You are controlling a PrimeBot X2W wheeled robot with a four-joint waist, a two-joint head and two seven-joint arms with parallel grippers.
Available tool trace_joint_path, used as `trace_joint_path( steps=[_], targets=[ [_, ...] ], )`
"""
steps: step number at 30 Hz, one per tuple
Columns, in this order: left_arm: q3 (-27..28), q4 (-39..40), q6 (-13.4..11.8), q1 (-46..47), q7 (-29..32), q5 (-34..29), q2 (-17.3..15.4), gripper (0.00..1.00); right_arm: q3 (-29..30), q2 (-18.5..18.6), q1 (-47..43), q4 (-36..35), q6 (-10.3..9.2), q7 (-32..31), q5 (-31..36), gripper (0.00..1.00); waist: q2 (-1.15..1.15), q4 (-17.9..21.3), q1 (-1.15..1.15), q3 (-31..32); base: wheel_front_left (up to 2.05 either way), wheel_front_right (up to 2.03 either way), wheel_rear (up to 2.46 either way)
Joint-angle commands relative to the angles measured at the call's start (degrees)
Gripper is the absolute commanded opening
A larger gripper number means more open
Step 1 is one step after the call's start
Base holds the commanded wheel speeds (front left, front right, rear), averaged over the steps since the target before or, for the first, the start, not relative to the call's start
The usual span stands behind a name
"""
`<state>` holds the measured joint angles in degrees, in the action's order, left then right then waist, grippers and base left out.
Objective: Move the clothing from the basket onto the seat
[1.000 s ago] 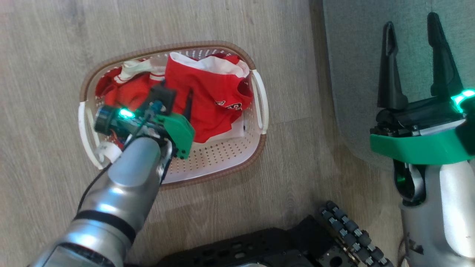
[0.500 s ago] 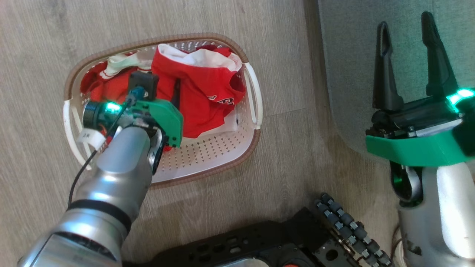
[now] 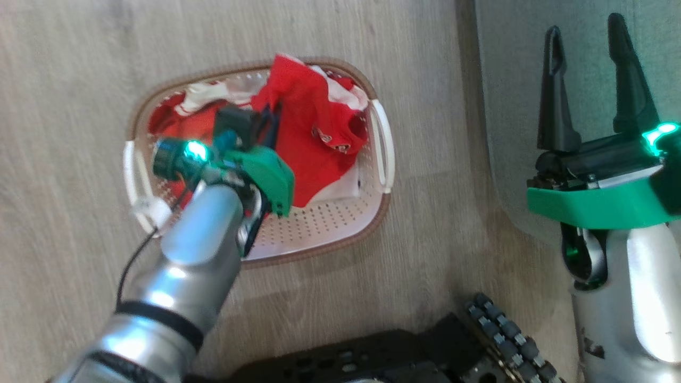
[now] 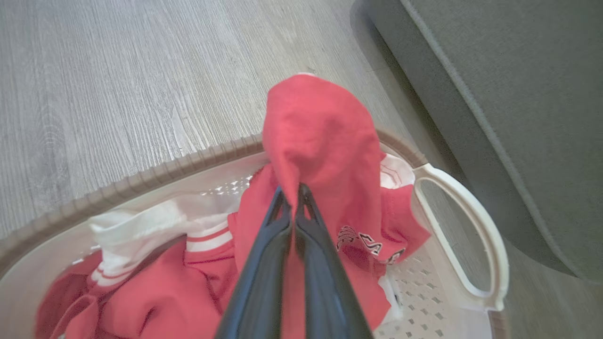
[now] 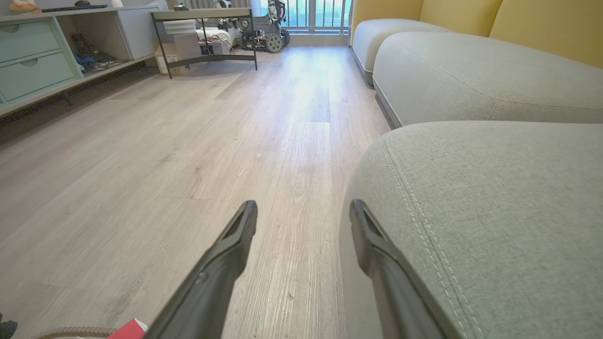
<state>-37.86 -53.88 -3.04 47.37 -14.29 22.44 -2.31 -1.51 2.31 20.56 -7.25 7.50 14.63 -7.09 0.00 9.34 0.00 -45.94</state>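
A white edge (image 3: 342, 188) shows from under the red and white garment (image 3: 304, 143), so the robot should expect a flat white piece to be hidden underneath and to stay in the basket.
Red clothing (image 3: 311, 133) with white trim lies in the white perforated basket (image 3: 319, 229) on the wood floor. My left gripper (image 4: 294, 193) is shut on a fold of a red jersey (image 4: 320, 141), which is drawn up into a peak above the brown basket rim (image 4: 155, 172); a second red piece (image 4: 160, 292) lies lower in the basket. In the head view the left gripper (image 3: 268, 119) sits over the basket's middle. My right gripper (image 3: 585, 74) stands open over the edge of the grey-green seat (image 3: 511, 80), with nothing between its fingers (image 5: 226, 254).
The seat (image 5: 494, 212) runs along the right, close to the basket's white handle (image 4: 471, 235). My dark wheeled base (image 3: 479, 340) is at the bottom. Low shelves (image 5: 56, 56) and a metal-frame table (image 5: 207, 28) stand far across the floor.
My left gripper has shut on the red jersey and pulled it up out of its flat lie. The head camera has shifted. The right gripper stayed open.
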Motion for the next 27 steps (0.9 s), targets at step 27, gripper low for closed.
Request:
trace_joint_path(
  steps=[27],
  targets=[
    [3.93, 13.80, 6.63, -15.41, -0.71, -5.80, -0.57, 0.00, -0.14, 0.56, -15.95, 10.70, -0.01, 0.37, 1.59, 1.00, 0.00, -8.40, 0.00, 40.17, 0.00, 0.00, 0.00]
  ],
)
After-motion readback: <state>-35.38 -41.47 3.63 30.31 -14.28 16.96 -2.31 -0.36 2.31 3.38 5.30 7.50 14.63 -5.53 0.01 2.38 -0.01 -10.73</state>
